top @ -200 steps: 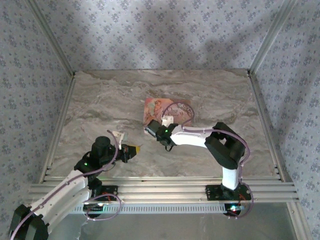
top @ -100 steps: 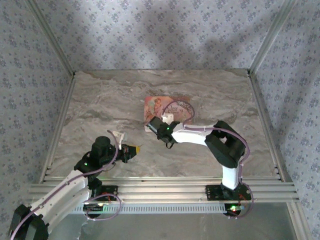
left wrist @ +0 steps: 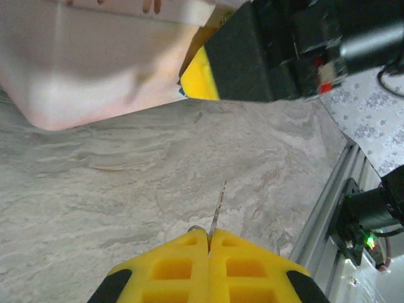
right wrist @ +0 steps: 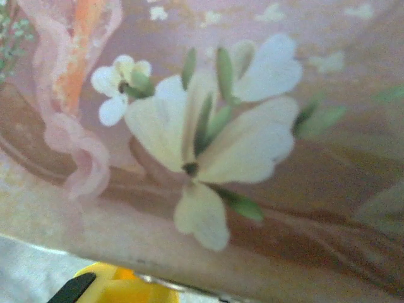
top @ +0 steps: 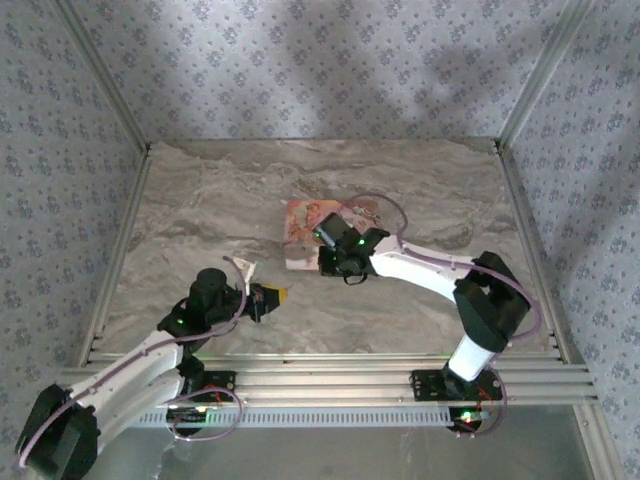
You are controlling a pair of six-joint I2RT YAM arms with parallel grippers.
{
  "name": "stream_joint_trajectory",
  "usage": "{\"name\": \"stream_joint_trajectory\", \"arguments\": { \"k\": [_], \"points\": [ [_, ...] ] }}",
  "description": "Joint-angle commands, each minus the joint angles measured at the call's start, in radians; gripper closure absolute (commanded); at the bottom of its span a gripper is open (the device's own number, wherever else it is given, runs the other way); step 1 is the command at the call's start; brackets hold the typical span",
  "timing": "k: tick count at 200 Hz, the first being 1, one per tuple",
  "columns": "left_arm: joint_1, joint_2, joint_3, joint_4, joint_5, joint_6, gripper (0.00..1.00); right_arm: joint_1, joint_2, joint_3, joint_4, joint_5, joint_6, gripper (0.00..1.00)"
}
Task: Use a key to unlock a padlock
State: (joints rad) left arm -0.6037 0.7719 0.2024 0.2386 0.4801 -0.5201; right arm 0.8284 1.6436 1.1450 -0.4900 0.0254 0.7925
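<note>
Next, I turn the keyhole toward the key with my right gripper before my left gripper puts the key in, because the padlock [left wrist: 182, 92] sits tucked behind my right gripper's finger.
My left gripper [top: 270, 297] [left wrist: 208, 235] hovers near the table's front left, its yellow fingers [left wrist: 170, 265] shut on a thin metal key [left wrist: 218, 205] whose blade points toward the box. The pink illustrated box [top: 300, 225] [left wrist: 95, 69] [right wrist: 252, 189] lies mid-table, its near side raised a little. My right gripper [top: 320, 254] is at the padlock on the box's near side. One of its yellow fingers [right wrist: 120, 287] [left wrist: 199, 79] shows under that edge. The padlock is mostly out of view, with only a blue sliver showing at my right gripper's fingertip.
Aluminium rails [top: 330, 375] [left wrist: 341, 183] run along the table's near edge, right of my left gripper. Patterned walls close off the back and sides. Bare marble table [top: 200, 200] stretches to the left and behind the box.
My right arm has drawn back to the right and its jaws are at the padlock by the box's edge. The box has shifted left and tipped. My left gripper has crept slightly toward it.
</note>
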Motion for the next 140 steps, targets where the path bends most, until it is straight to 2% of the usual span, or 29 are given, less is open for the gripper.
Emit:
{"name": "stream_joint_trajectory", "arguments": {
  "k": [1, 32, 72, 100, 140],
  "points": [
    [-0.039, 0.037, 0.009, 0.179, -0.012, 0.011, 1.00, -0.037, -0.066, 0.001, -0.029, -0.194, 0.054, 1.00],
    [-0.052, 0.046, -0.047, 0.352, -0.040, -0.033, 1.00, -0.084, -0.103, -0.016, -0.002, -0.327, 0.130, 1.00],
    [-0.067, 0.061, -0.046, 0.361, -0.027, -0.018, 1.00, -0.107, -0.124, -0.022, 0.039, -0.443, 0.198, 1.00],
    [-0.074, 0.069, -0.035, 0.339, -0.028, 0.019, 1.00, -0.118, -0.133, -0.023, 0.025, -0.476, 0.247, 1.00],
    [-0.080, 0.153, -0.011, 0.401, -0.032, 0.059, 1.00, -0.123, -0.167, -0.049, 0.026, -0.475, 0.312, 1.00]
  ]
}}
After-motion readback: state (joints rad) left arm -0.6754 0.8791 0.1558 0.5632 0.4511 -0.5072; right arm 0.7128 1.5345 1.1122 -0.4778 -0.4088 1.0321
